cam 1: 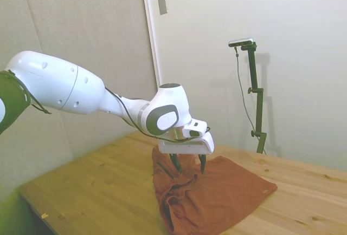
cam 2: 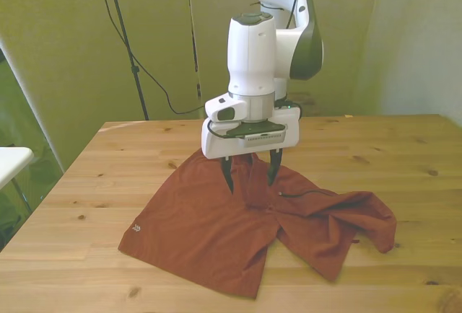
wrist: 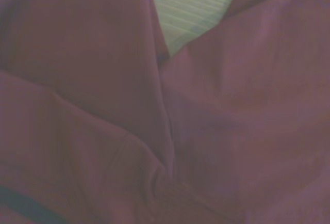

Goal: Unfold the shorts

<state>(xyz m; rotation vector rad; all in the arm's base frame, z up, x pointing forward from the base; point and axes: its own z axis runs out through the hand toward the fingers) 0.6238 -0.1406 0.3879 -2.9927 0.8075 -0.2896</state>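
Note:
Loose folds (cam 1: 174,191) are bunched next to the shorts' flat leg, so the shorts' crumpled side (cam 1: 165,174) will spread toward my base when the gripper pulls, while the flat leg will stay almost where it is.
The rust-orange shorts (cam 2: 195,226) lie on the wooden table (cam 2: 404,154). One leg is spread flat toward the front view's left, while the other side (cam 2: 339,223) is crumpled and folded toward the front view's right. A thin dark drawstring (cam 2: 303,194) runs across the middle folds. My gripper (cam 2: 250,174) points straight down over the far middle edge of the shorts, open, with a ridge of fabric between its dark fingers (cam 2: 229,176). The side view shows the gripper (cam 1: 189,165) with its tips down at the cloth. The wrist view is filled with blurred shorts fabric (wrist: 103,105) with a creased fold.
Bare table wood (cam 1: 92,186) surrounds the shorts on all sides. A sliver of table (wrist: 196,7) shows in the wrist view. A white surface (cam 2: 11,161) sits off the table at the front view's left edge.

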